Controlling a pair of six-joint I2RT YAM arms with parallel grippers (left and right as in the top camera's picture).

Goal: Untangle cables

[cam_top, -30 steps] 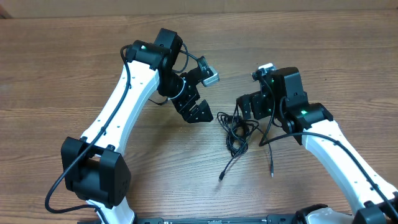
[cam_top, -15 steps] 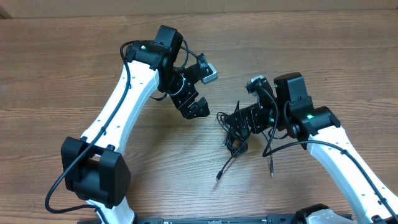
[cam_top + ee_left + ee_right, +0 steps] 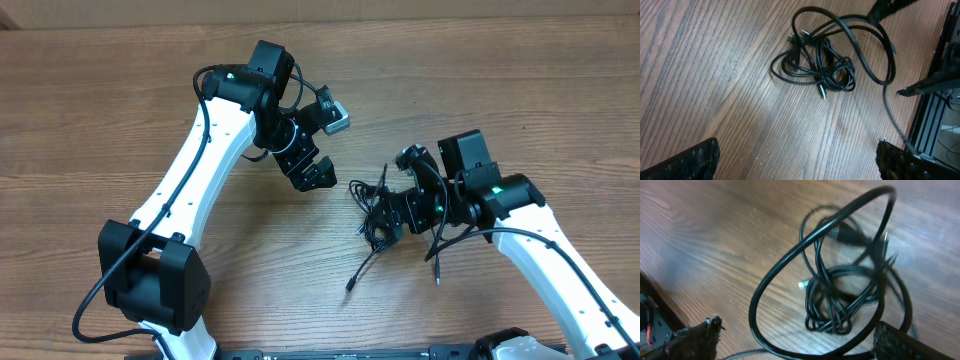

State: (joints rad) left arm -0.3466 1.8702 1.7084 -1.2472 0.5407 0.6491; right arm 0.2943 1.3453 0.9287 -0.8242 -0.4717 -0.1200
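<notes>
The cables' big loop (image 3: 771,277) is hanging around the finger of my right gripper, so next I back that gripper clear and lower it over the plug ends in the bundle (image 3: 850,234).
The cables (image 3: 374,214) lie as a black knotted bundle in the middle of the wooden table, with two loose plug ends (image 3: 350,285) trailing toward the front. My left gripper (image 3: 312,176) hovers to the left of the bundle, apart from it, open and empty. The left wrist view shows the cables (image 3: 820,65) ahead, with a silvery tip (image 3: 822,93). My right gripper (image 3: 398,208) is at the bundle's right side, open. In the right wrist view a big loop (image 3: 790,265) of the cables (image 3: 840,302) rises and its low part runs between my wide-apart fingers (image 3: 912,342).
A black frame rail (image 3: 940,75) shows at the right edge of the left wrist view. The table's far edge (image 3: 400,22) runs along the top of the overhead view. The arms' own thick wires (image 3: 455,235) hang near the bundle.
My right gripper has come toward the front, over the bundle's right side, nudging it slightly. The left gripper drew back up and left a little, then stayed still.
</notes>
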